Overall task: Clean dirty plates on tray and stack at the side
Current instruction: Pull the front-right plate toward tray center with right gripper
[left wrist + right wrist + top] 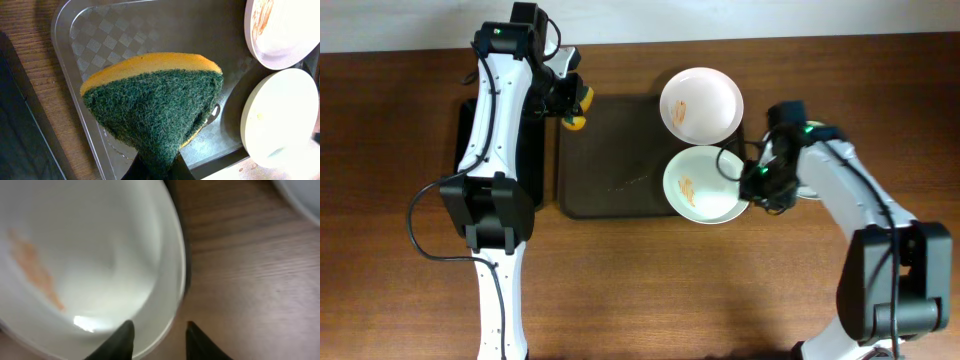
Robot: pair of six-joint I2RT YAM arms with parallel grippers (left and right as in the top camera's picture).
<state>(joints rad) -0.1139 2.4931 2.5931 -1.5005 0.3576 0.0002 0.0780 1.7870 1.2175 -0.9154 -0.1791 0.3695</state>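
Observation:
The near plate sticks out over the brown tray's edge, far from the sponge. Next, my right gripper moves it to the tray's middle point(628, 168) and holds it still.
The dark brown tray point(610, 150) lies mid-table. One white plate point(701, 105) with an orange smear sits at its far right corner. A second smeared plate point(705, 185) sits at the near right corner, overhanging the rim. My right gripper point(752, 185) is open at that plate's right edge. In the right wrist view the gripper point(159, 325) straddles the plate point(100, 255) rim, one finger inside and one over the table. My left gripper point(570, 105) hovers over the tray's far left corner, shut on a yellow-and-green sponge point(155, 105).
A glossy black tray point(465, 140) lies left of the brown tray, under the left arm. The edge of another white plate point(302, 195) shows on the wooden table to the right of the tray.

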